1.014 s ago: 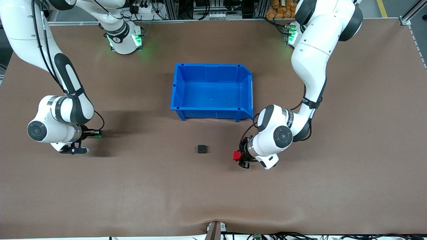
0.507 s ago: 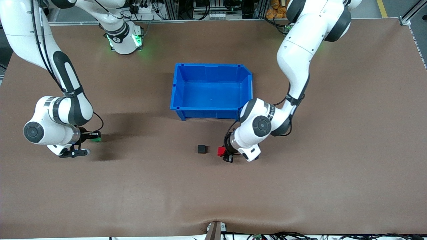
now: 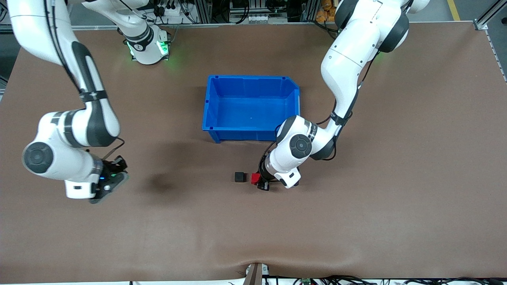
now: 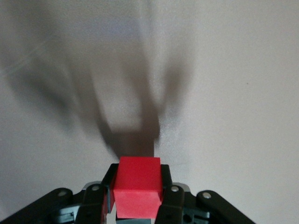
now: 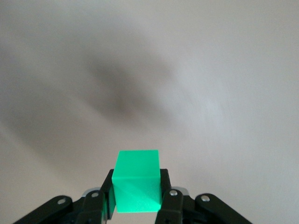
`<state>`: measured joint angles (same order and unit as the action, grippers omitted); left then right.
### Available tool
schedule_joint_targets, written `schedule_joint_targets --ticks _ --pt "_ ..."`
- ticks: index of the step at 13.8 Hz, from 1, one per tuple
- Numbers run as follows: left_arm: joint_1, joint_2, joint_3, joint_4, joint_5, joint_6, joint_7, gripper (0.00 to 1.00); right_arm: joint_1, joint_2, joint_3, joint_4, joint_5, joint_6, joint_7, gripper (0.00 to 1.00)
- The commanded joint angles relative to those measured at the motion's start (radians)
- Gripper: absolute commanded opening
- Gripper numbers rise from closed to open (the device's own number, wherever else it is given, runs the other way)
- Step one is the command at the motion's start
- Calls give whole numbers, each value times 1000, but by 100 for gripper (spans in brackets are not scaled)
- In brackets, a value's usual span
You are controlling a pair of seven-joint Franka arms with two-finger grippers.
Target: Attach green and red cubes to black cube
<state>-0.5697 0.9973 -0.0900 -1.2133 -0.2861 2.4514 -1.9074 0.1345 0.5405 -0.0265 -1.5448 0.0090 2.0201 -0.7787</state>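
The green cube is far away and the black cube's side opposite (image 3: pixel 240 177) the red cube is clear, so the robot's right gripper should swing in to that side (image 3: pixel 235 177).
The black cube (image 3: pixel 239 177) sits on the brown table, nearer the front camera than the blue bin. My left gripper (image 3: pixel 258 181) is shut on the red cube (image 3: pixel 255 178), held low right beside the black cube on the side toward the left arm's end, a small gap between them. In the left wrist view the red cube (image 4: pixel 138 185) sits clamped between the fingers (image 4: pixel 174 198). My right gripper (image 3: pixel 113 174) is shut on the green cube (image 5: pixel 137 179), up over bare table toward the right arm's end. The green cube is hidden in the front view.
The blue bin (image 3: pixel 251 107) stands open and empty at the table's middle, just farther from the front camera than the black cube. The left arm's elbow hangs beside the bin's corner. The black cube lies between the two grippers.
My left gripper has carried the red cube closer to the black cube. My right gripper has lifted and turned with the green cube, moving slightly toward the front camera.
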Motion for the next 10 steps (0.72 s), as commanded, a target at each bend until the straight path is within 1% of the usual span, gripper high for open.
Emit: schedule_joint_targets --ticks 1,3,5,9,10 --pt "-12 30 10 46 -18 8 -18 0 69 110 25 139 11 8 -57 0" --pt "-15 33 10 47 -18 9 -18 0 105 151 54 160 8 86 -74 0" --pt "-13 34 10 49 -18 11 -18 0 149 197 54 160 6 149 -125 0" --pt "-13 43 7 52 -19 38 -34 0 155 214 54 163 3 169 -129 0" --pt "-15 56 4 66 -19 41 -39 0 148 214 54 163 3 167 -136 0"
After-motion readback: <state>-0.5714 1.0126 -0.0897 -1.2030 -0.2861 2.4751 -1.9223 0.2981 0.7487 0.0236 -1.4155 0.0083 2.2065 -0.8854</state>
